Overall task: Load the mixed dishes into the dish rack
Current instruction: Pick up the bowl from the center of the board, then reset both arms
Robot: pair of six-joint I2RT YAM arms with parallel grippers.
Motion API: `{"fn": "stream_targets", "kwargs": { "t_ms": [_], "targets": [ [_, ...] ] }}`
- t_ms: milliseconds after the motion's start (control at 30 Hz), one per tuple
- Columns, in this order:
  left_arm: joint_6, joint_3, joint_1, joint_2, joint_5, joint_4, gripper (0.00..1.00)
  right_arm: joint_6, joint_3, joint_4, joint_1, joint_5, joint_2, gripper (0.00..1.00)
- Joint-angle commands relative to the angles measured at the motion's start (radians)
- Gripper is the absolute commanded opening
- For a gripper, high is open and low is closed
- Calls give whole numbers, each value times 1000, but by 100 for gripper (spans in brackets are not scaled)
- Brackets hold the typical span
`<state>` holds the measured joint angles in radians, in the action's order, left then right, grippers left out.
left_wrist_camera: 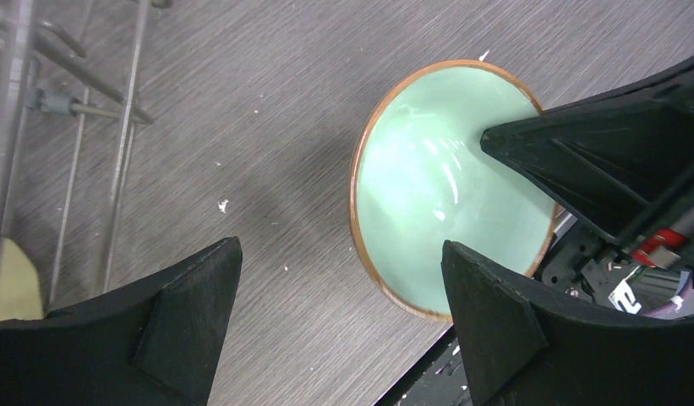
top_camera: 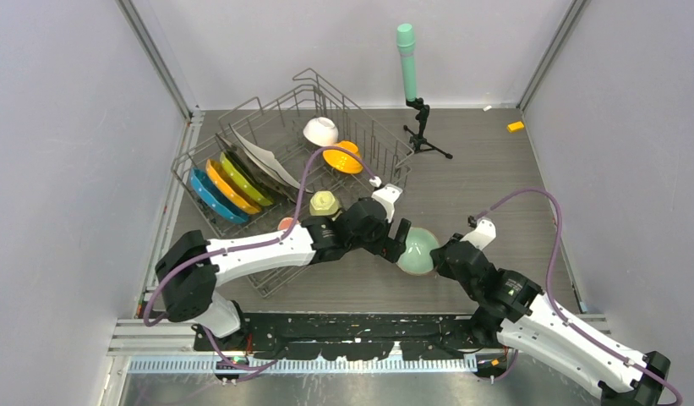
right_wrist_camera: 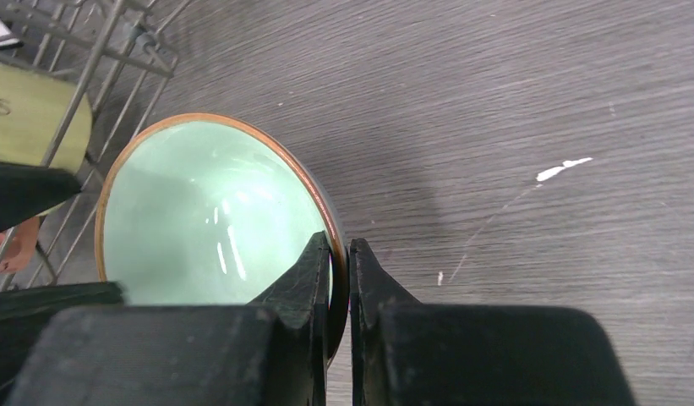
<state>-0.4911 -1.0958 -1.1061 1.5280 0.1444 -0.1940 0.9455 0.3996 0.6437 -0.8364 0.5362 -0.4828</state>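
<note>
The upright bowl's rim (top_camera: 434, 245) is pinched in my right gripper, so my left gripper should lift the bowl by its opposite rim (top_camera: 401, 261) before my right gripper takes hold of the bowl's bottom side.
A pale green bowl (top_camera: 418, 251) with a brown rim is held above the table just right of the dish rack (top_camera: 242, 114). My right gripper (top_camera: 440, 254) is shut on the bowl's (right_wrist_camera: 208, 211) near rim, one finger inside and one outside (right_wrist_camera: 341, 245). On the bowl's (left_wrist_camera: 445, 203) left, my left gripper (top_camera: 398, 241) stands open with the bowl's rim between its fingers (left_wrist_camera: 339, 245). The rack holds blue (top_camera: 210, 196), orange (top_camera: 229, 188) and yellow-green (top_camera: 244, 179) plates, a white square plate (top_camera: 267, 161), a white bowl (top_camera: 321, 130), an orange bowl (top_camera: 342, 157) and a pale-yellow mug (top_camera: 324, 203).
A green-topped cylinder on a black tripod (top_camera: 407, 63) stands behind the rack's right corner. A small orange object (top_camera: 516, 127) lies at the far right. Rack wires (left_wrist_camera: 73, 110) are close to the left gripper. Grey walls close in the table on three sides.
</note>
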Motion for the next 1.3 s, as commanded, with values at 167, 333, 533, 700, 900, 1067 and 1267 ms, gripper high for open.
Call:
{"fn": "stream_targets", "kwargs": {
  "t_ms": [167, 333, 533, 700, 900, 1067, 1267],
  "targets": [
    [-53, -48, -5, 63, 36, 29, 77, -75, 32, -225, 2, -112, 16, 0],
    [-47, -54, -4, 76, 34, 22, 55, -74, 30, -240, 2, -125, -6, 0],
    [-51, -51, -3, 72, 28, 30, 23, -77, 23, -250, 2, -101, 12, 0],
    [-37, -47, -4, 56, 19, 37, 0, -74, 22, -264, 2, -124, 23, 3],
    [21, -23, -2, -45, -16, 81, 0, -62, 31, -295, 2, -187, 28, 39],
    [41, -5, 42, -140, -93, 84, 0, -63, 46, -343, 2, -275, 42, 61],
    [-22, 87, 183, -293, -340, 173, 0, -64, 91, -376, 2, -404, 65, 70]
  ]
}}
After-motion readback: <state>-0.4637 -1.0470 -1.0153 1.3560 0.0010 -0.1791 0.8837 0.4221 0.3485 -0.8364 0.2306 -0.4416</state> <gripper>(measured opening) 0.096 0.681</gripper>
